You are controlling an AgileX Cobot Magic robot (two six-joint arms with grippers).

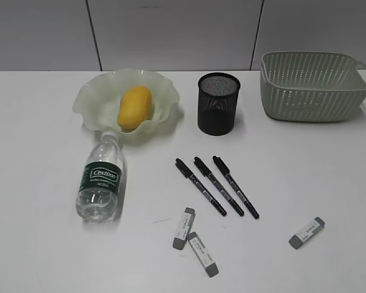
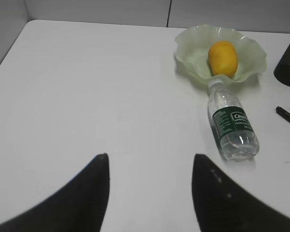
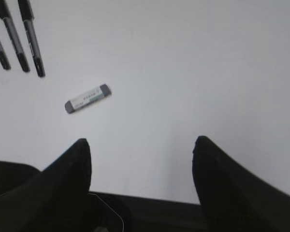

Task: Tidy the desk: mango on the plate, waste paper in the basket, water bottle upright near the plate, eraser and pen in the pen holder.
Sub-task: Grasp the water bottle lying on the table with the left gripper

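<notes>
The water bottle [image 1: 102,178] is lying on its side, a long way from my right gripper, so next my left gripper grabs it below the cap [image 1: 108,151] and sets it upright.
The mango [image 1: 135,107] lies on the pale-green plate [image 1: 91,97], also in the left wrist view [image 2: 222,57] on the plate [image 2: 188,43]. The water bottle [image 1: 100,180] lies on its side, its cap at the plate's rim; it also shows in the left wrist view [image 2: 232,123]. Three black pens [image 1: 216,185] lie side by side on the desk [image 1: 43,165]. Three erasers lie near the front: two together [image 1: 184,227] [image 1: 203,253] and one to the right [image 1: 306,232] [image 3: 88,98]. The pen holder [image 1: 218,102] and basket [image 1: 314,85] stand at the back. No waste paper shows. My left gripper [image 2: 150,162] and right gripper [image 3: 141,145] are open and empty, out of the exterior view.
The desk's front edge [image 3: 183,200] runs just below my right gripper. A grey panelled wall [image 1: 171,30] runs behind the desk. Bare tabletop lies left of the bottle [image 2: 87,96] and right of the erasers.
</notes>
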